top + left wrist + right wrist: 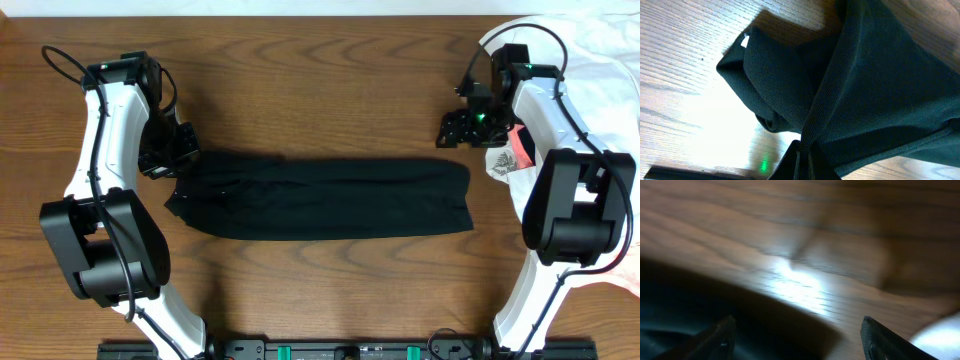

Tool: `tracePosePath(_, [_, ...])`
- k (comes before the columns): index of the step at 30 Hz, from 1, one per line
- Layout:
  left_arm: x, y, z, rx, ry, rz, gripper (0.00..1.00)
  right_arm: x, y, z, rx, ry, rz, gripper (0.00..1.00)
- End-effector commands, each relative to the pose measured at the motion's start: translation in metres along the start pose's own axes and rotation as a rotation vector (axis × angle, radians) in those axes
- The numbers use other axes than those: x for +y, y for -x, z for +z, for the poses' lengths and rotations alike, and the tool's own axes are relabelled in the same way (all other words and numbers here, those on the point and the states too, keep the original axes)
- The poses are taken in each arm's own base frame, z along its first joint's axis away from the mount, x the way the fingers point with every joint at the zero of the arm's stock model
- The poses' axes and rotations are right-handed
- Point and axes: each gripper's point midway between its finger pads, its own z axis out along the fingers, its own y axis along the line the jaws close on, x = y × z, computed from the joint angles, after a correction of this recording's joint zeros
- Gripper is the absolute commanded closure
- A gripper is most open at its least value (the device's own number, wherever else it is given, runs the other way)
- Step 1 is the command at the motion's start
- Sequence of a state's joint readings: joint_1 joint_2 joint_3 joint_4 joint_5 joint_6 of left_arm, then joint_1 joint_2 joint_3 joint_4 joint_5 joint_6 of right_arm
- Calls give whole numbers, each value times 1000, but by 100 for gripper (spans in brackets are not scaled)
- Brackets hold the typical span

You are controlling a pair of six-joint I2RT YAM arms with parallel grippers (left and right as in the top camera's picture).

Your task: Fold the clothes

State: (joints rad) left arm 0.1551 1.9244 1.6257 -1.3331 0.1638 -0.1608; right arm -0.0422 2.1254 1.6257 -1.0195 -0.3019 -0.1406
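I should use my right gripper on the opposite end of the black garment and pinch its back corner before both grippers lift. That end lies loose, and only my left gripper holds the garment.
The clothes are one black garment, lying as a long folded band across the middle of the table. My left gripper is at the band's left end. In the left wrist view this gripper is shut on a raised fold of the black fabric, and a tiny white tag shows on a corner. My right gripper hovers just beyond the band's right end, apart from it. In the blurred right wrist view it stands open, holding nothing, with dark cloth low on the left.
A large white garment lies at the table's back right corner under the right arm. A coral-pink piece sits beside it. Bare wooden table stretches behind the black band, and a narrower strip lies in front.
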Motion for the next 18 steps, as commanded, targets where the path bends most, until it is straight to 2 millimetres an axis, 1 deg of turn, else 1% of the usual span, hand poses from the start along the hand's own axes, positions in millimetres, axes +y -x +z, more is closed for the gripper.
tracePosePath(1, [7, 1, 4, 6, 28, -17, 94, 21, -3, -6, -2, 70, -62, 23])
tracePosePath(7, [7, 1, 4, 4, 27, -17, 94, 21, -20, -6, 68, 65, -40, 27])
tracePosePath(11, [7, 1, 4, 4, 27, -17, 94, 10, -30, -7, 111, 0, -33, 29])
tracePosePath(14, [7, 1, 4, 4, 27, -17, 94, 9, -32, -7, 123, -4, -30, 32])
tracePosePath(18, [7, 1, 4, 4, 27, -17, 94, 10, -33, -6, 125, -5, -31, 32])
